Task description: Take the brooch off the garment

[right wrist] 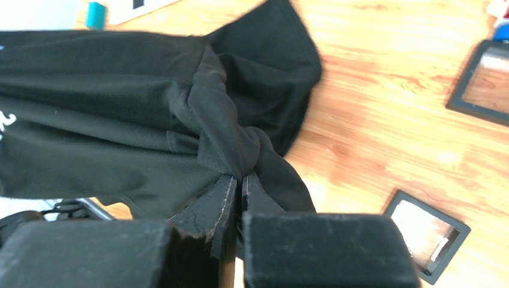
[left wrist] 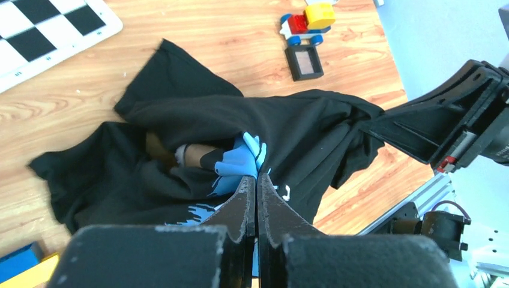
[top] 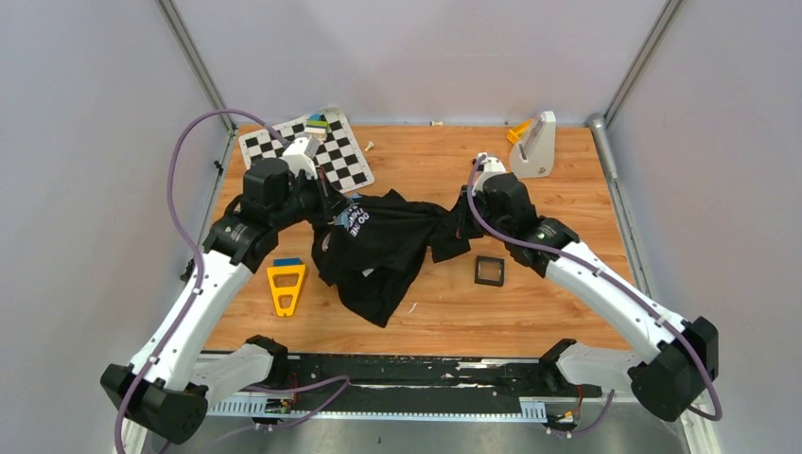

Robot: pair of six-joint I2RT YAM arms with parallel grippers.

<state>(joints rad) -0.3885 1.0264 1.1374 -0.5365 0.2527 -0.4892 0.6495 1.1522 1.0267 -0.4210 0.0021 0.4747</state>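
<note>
My right gripper should hold the cloth my left gripper pinches at the blue graphic [left wrist: 240, 157], away from the brooch, while my left gripper opens and takes the brooch [top: 368, 272].
The garment [top: 378, 251], a black T-shirt with a light-blue graphic and white lettering, hangs stretched between my two grippers above the table. My left gripper [top: 338, 214] is shut, its tips [left wrist: 257, 177] pinching the cloth at the blue graphic [left wrist: 240, 162]. My right gripper [top: 462, 225] is shut on a bunched fold of the shirt [right wrist: 242, 177] at its other side. In the left wrist view a brown patch [left wrist: 195, 156], seemingly the shaded tabletop, shows through a gap in the folds just left of the graphic.
A black square tray [top: 489, 271] lies right of the shirt, and the right wrist view shows two such trays [right wrist: 427, 231] [right wrist: 483, 84]. A yellow triangular piece [top: 286, 286] lies at the left. A checkerboard [top: 307, 151] and a white stand [top: 534, 144] are at the back.
</note>
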